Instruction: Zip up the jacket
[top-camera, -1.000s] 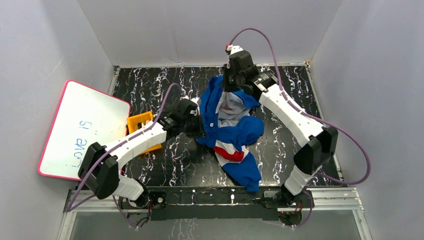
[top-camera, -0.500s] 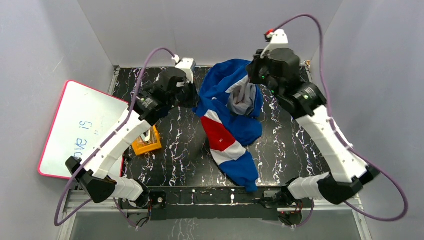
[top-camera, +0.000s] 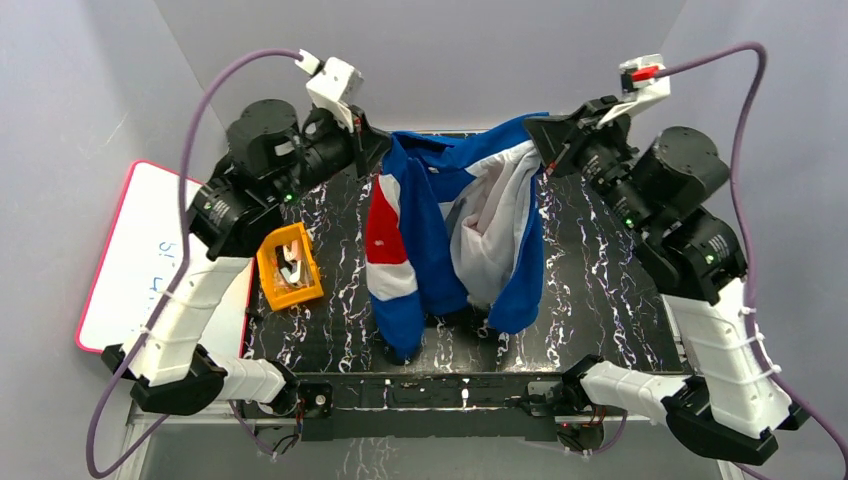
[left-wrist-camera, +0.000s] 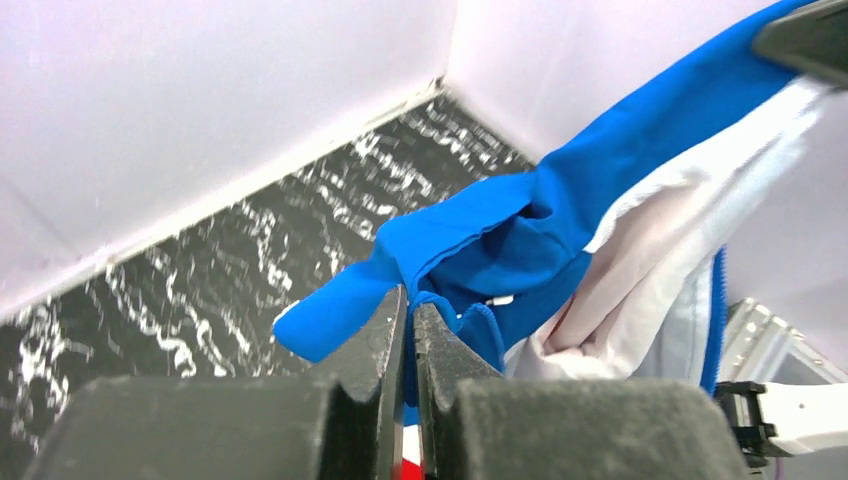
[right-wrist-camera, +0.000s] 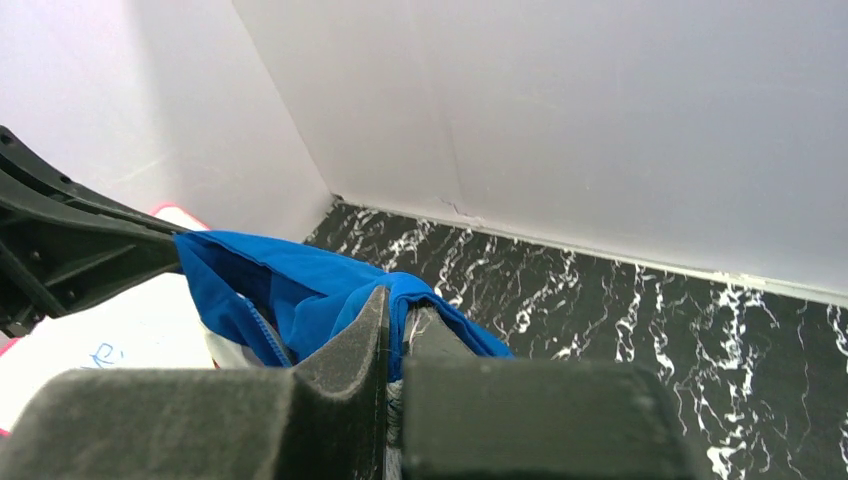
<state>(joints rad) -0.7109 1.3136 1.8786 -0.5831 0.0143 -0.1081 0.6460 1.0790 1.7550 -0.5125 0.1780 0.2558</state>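
Observation:
The jacket's blue front panel (top-camera: 428, 232) is hanging bunched up under the robot's grippers, so the robot needs to put the jacket down first, and the left gripper should then pull the panel's hem (top-camera: 440, 303) straight.
The jacket (top-camera: 430, 235), royal blue with red and white stripes and a white lining, hangs open between both grippers above the table, its hem near the front edge. My left gripper (top-camera: 374, 152) is shut on the jacket's upper left edge; in the left wrist view the blue fabric (left-wrist-camera: 470, 235) is pinched between the closed fingers (left-wrist-camera: 375, 345). My right gripper (top-camera: 537, 142) is shut on the upper right edge; in the right wrist view blue fabric (right-wrist-camera: 300, 285) folds over the closed fingers (right-wrist-camera: 350, 350). A zipper track (right-wrist-camera: 258, 335) shows there.
An orange box (top-camera: 288, 266) lies on the black marbled table (top-camera: 600, 270) at the left. A pink-rimmed whiteboard (top-camera: 130, 250) leans against the left wall. White walls enclose the back and sides. The arm bases stand at the front rail (top-camera: 440, 390).
Both arms have risen and spread apart, lifting the jacket off the table so it hangs unfolded between them. The orange box is now uncovered by the left arm.

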